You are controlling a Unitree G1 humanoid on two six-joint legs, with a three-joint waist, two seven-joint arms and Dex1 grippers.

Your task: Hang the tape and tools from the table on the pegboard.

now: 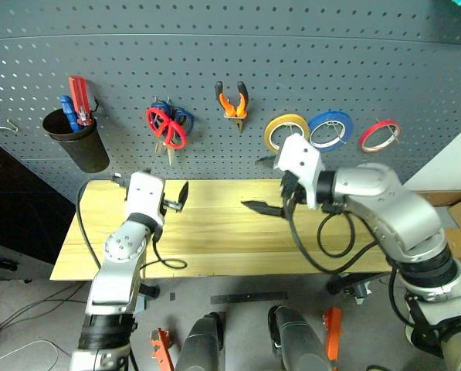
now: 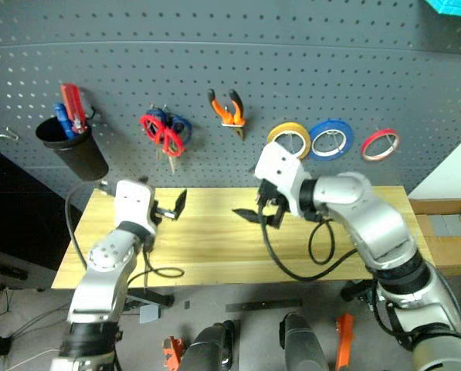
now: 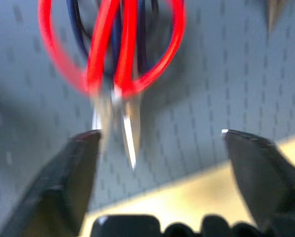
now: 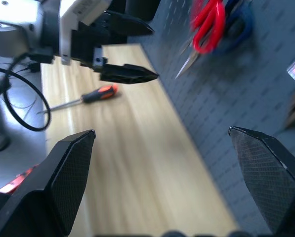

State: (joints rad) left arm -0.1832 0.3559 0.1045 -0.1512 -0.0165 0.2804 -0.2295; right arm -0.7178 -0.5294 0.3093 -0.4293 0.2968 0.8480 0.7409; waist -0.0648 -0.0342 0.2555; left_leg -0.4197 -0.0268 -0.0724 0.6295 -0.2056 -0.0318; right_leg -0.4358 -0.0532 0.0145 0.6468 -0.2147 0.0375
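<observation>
I should keep lowering my open left gripper and close it around the screwdriver's handle (image 4: 100, 93), as the orange-and-black screwdriver (image 4: 86, 98) lies free with its handle toward the pegboard.
On the dark grey pegboard (image 1: 215, 46) hang the red-handled scissors (image 1: 166, 128) over a blue pair, the orange-and-black pliers (image 1: 232, 100) and the yellowish tape (image 1: 284, 130). My left gripper (image 1: 176, 201) is open above the table's left part, just below the scissors; the left wrist view has the scissors (image 3: 112, 54) beyond its spread fingers (image 3: 68, 173), with nothing between them. My right gripper (image 1: 272, 199) is open over the middle of the table (image 1: 215, 247) and holds nothing. The orange-and-black screwdriver (image 4: 100, 92) lies on the table beside the left gripper (image 4: 147, 49).
A black cup (image 1: 77, 139) on the board's left holds a red and a blue screwdriver. A blue tape roll (image 1: 330, 128) and a red one (image 1: 379, 135) hang right of the yellowish tape. An empty hook (image 1: 2, 125) sits at the far left. Cables trail over the table's front edge.
</observation>
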